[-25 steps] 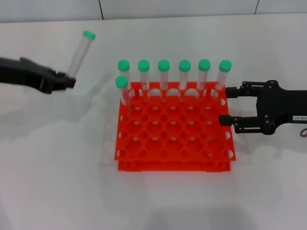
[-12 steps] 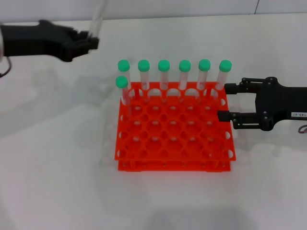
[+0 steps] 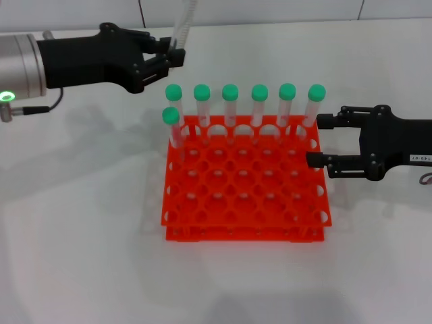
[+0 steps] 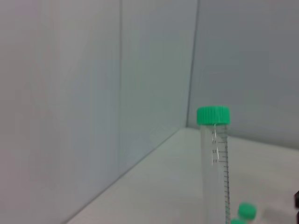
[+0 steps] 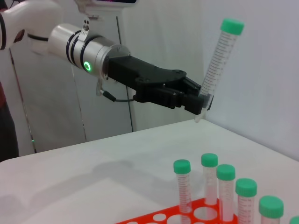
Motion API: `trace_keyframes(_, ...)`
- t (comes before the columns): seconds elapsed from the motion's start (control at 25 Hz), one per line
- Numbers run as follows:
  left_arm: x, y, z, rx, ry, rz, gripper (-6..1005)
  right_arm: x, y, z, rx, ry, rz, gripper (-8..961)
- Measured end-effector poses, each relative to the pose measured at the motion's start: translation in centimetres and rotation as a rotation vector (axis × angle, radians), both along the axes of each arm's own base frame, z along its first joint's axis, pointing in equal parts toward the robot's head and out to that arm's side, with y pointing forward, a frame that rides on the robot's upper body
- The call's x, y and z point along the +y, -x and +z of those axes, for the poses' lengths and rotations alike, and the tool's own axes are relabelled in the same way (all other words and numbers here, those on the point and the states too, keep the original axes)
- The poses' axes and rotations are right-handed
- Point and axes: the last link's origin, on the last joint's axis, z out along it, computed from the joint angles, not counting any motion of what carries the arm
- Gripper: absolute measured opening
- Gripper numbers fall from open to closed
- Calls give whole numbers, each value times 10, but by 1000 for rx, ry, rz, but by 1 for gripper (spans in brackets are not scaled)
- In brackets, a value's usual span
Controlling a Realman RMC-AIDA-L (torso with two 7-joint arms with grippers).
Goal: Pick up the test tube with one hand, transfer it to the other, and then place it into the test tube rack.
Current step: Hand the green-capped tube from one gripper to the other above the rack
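My left gripper has the test tube's end with the cap (image 5: 229, 34) free above its fingers, so it should keep moving toward my open right gripper (image 3: 339, 140) and let go once that gripper closes.
The test tube (image 3: 182, 23) is held by its lower end in my left gripper (image 3: 173, 57), which is shut on it, high above the table behind the rack's back-left corner. Its green cap runs out of the head view. The right wrist view shows the whole test tube (image 5: 218, 65) tilted upward from the left gripper (image 5: 201, 105). In the left wrist view the capped tube (image 4: 216, 163) stands upright. The orange-red test tube rack (image 3: 177, 219) sits at the table's middle. My right gripper (image 3: 317, 142), with a white label, hovers open beside the rack's right edge.
Several green-capped tubes (image 3: 259, 108) fill the rack's back row, and one more (image 3: 173, 125) stands at the left of the second row. The other holes are open. White table surface lies all around, with a wall behind.
My left arm has swung right and towards the rack's back-left corner, carrying the tube higher. The right gripper has barely shifted and stays open.
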Motion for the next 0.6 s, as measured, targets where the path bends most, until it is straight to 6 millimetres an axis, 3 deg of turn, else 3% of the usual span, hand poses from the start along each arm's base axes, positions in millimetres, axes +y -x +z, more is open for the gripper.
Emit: trace_keyframes(0.6,-8,5,-23,-59,-3,-98,241,7,7,6,21,-30,12,603)
